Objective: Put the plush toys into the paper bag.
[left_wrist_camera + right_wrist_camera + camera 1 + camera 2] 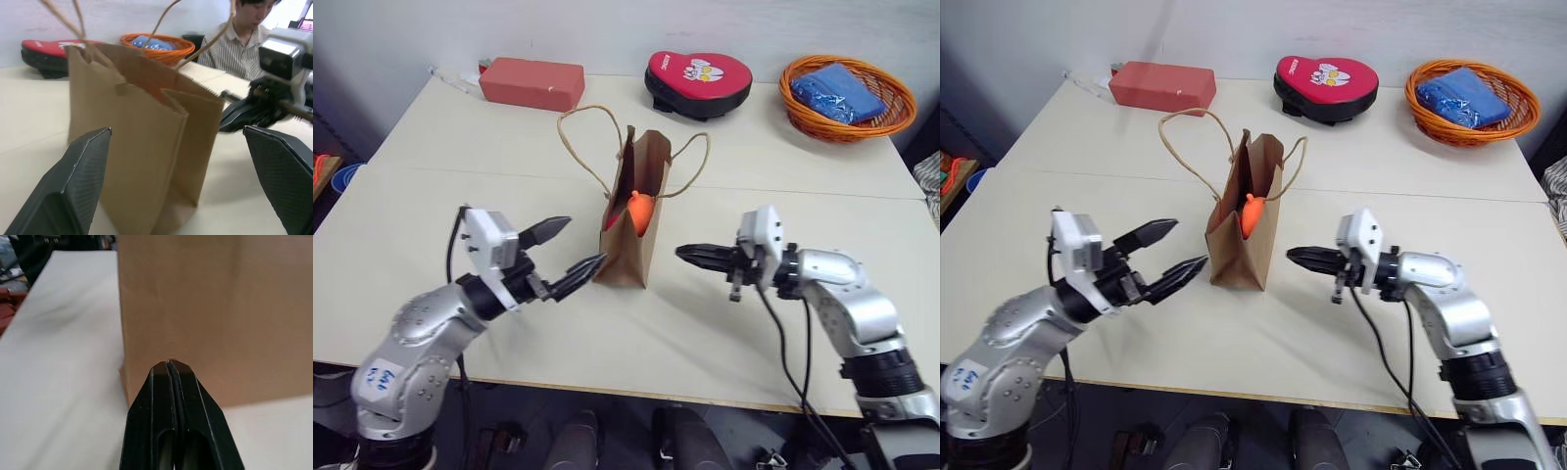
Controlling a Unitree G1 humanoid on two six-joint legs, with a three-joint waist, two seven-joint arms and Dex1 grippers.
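Note:
The bag's end panel [625, 235] is already creased inward, so the near end of the brown paper bag [652, 168] should fold flat when I pinch and turn the bag.
The brown paper bag [631, 230] stands upright at the middle of the table [460, 147], its cord handles splayed to either side. The orange plush toy [641, 211] shows inside the bag's open top, with a bit of red beside it that I cannot identify. My left gripper [585, 240] is open just left of the bag, its fingers [73, 186] spread wide toward the bag's side [146, 147]. My right gripper [683, 253] is shut and empty, pointing level at the bag's right side [220, 308], a short gap away.
A pinkish-red block [530, 82] lies at the back left, a red heart-shaped pad [698, 80] at the back centre, and an orange basket [886, 117] holding something blue at the back right. A person [244, 39] sits beyond the table.

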